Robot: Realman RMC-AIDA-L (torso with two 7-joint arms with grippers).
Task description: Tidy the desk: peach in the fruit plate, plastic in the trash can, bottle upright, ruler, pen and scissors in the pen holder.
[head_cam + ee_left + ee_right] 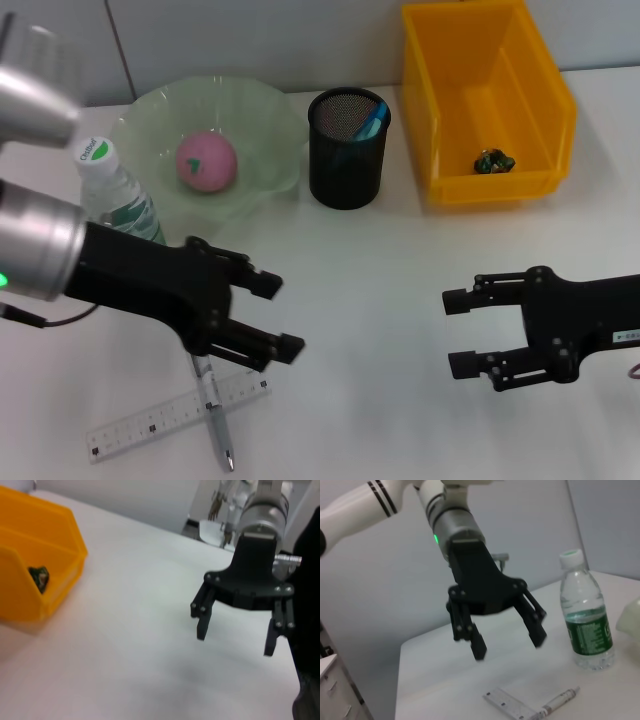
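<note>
The ruler and pen lie crossed (210,403) under my open left gripper. Next, I go back down and grab the ruler first, by its end clear of the crossing (256,384).
The pink peach (205,162) lies in the pale green fruit plate (262,110). Beside the plate the bottle (115,190) (585,615) stands upright. A dark scrap of plastic (494,160) (39,577) lies in the yellow trash can (485,100) (30,595). The black mesh pen holder (348,150) has a blue handle (370,122) sticking out, perhaps the scissors. The ruler (160,420) (512,705) and the pen (215,410) (560,701) lie crossed on the table near the front edge. Just above them my left gripper (287,316) (509,646) hovers open. At the right my right gripper (452,332) (235,640) is open and holds nothing.
The white table (370,400) runs between the two grippers. The pen holder stands between the plate and the trash can at the back. A cable (60,318) trails from the left arm.
</note>
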